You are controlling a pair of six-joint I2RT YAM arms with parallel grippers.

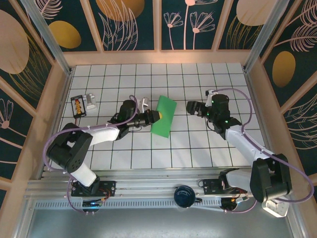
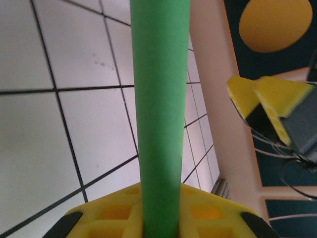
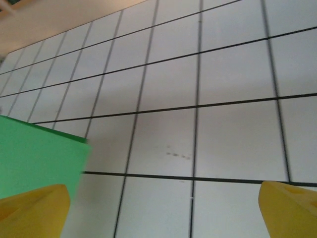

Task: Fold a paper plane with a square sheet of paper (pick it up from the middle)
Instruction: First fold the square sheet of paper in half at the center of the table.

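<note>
Next, my right gripper steadies the loose far edge (image 1: pixel 172 118) before my left gripper opens to grip again, since only my left gripper pinches the sheet's curved edge (image 2: pixel 161 109).
The square sheet of paper (image 1: pixel 165 118) is plain green and sits tilted near the middle of the tiled table, looking narrower than it is long from above. My left gripper (image 1: pixel 154 117) is shut on its left edge. In the left wrist view the sheet (image 2: pixel 161 99) rises as a curved green band out of the yellow pads (image 2: pixel 109 215) of the left gripper (image 2: pixel 161 220). My right gripper (image 1: pixel 191 106) stands open about one tile to the right of the sheet, holding nothing. In the right wrist view the right gripper (image 3: pixel 161 213) hangs over bare tiles, with the sheet (image 3: pixel 34 156) at lower left.
A small black-and-yellow device with a white block (image 1: pixel 81 104) lies at the back left. A round black object (image 1: pixel 184 195) sits on the rail at the near edge. Wooden walls (image 1: pixel 158 57) enclose the table. The right gripper's yellow fingers (image 2: pixel 270 96) show in the left wrist view.
</note>
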